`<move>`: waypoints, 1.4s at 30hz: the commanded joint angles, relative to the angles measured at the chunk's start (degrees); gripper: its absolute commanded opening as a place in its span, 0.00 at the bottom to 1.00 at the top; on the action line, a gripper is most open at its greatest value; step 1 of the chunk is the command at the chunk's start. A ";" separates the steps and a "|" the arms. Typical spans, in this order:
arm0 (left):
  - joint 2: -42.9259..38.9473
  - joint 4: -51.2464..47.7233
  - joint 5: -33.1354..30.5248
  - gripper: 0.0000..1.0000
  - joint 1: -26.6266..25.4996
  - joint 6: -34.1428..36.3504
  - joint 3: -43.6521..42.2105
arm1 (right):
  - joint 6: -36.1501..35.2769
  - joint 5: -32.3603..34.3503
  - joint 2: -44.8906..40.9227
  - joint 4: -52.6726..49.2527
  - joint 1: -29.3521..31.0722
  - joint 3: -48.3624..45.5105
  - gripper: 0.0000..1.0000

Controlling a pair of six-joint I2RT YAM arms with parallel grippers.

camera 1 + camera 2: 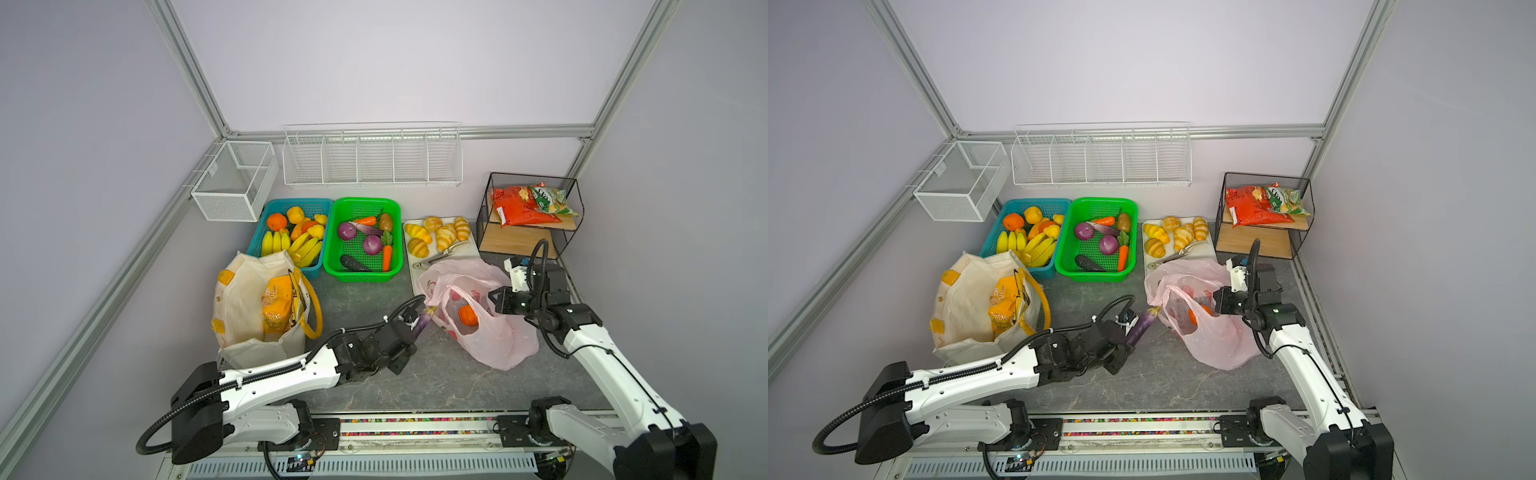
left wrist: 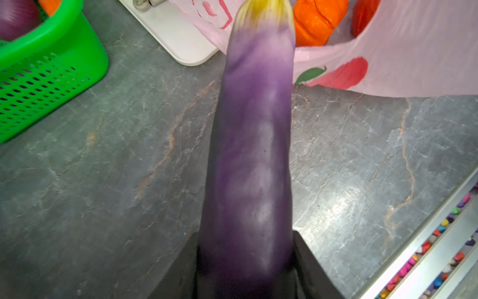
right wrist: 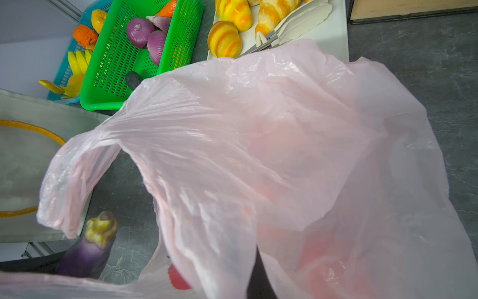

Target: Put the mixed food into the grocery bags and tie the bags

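Note:
The eggplant's yellow tip [image 1: 432,310] faces the pink bag's opening [image 1: 459,305], so the robot's left gripper keeps going tip first and lets go of the eggplant inside, next to the orange pumpkin.
My left gripper [image 1: 410,331] [image 2: 245,248] is shut on the thick end of a long purple eggplant [image 1: 424,321] [image 1: 1143,325] [image 2: 256,145]. The eggplant's yellow tip points at the mouth of the pink grocery bag [image 1: 498,338] [image 1: 1221,347] [image 3: 258,129]. My right gripper [image 1: 495,300] [image 1: 1219,301] [image 3: 256,261] is shut on the bag's rim and holds the mouth up. Inside lie an orange pumpkin [image 1: 467,316] [image 2: 318,20] and a red tomato [image 2: 362,15]. At the left the cream tote [image 1: 241,299] [image 1: 963,299] stands open with an orange snack packet [image 1: 276,303] in it.
A green basket [image 1: 330,268] holds purple onions, carrots and a dark eggplant [image 1: 355,264]. Beside it is a blue basket [image 1: 270,205] of bananas and oranges. A white tray [image 1: 473,249] carries croissants and tongs. A black wire shelf [image 1: 569,216] at the back right holds snack packets.

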 commanded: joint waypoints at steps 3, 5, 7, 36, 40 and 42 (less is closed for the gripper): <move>6.43 1.63 -1.96 0.25 1.31 7.97 7.67 | -0.18 -1.58 -0.45 0.47 -0.36 0.33 0.06; 12.07 2.24 -3.69 0.25 1.93 10.34 12.53 | 0.27 -2.72 -0.26 1.18 -0.27 0.17 0.06; 17.32 2.22 -4.67 0.25 2.42 13.90 17.32 | 0.35 -3.25 -0.29 1.44 -0.27 -0.02 0.06; 40.20 18.04 -11.32 0.22 -0.03 76.74 33.29 | 3.59 -6.96 1.67 1.75 -1.39 2.33 0.06; 40.68 20.73 -4.75 0.28 -0.03 78.43 33.93 | 3.39 -7.81 2.28 1.19 -1.59 2.87 0.06; 40.94 22.40 -2.39 0.34 -0.12 79.03 33.75 | 3.48 -7.79 2.37 1.30 -1.59 2.87 0.06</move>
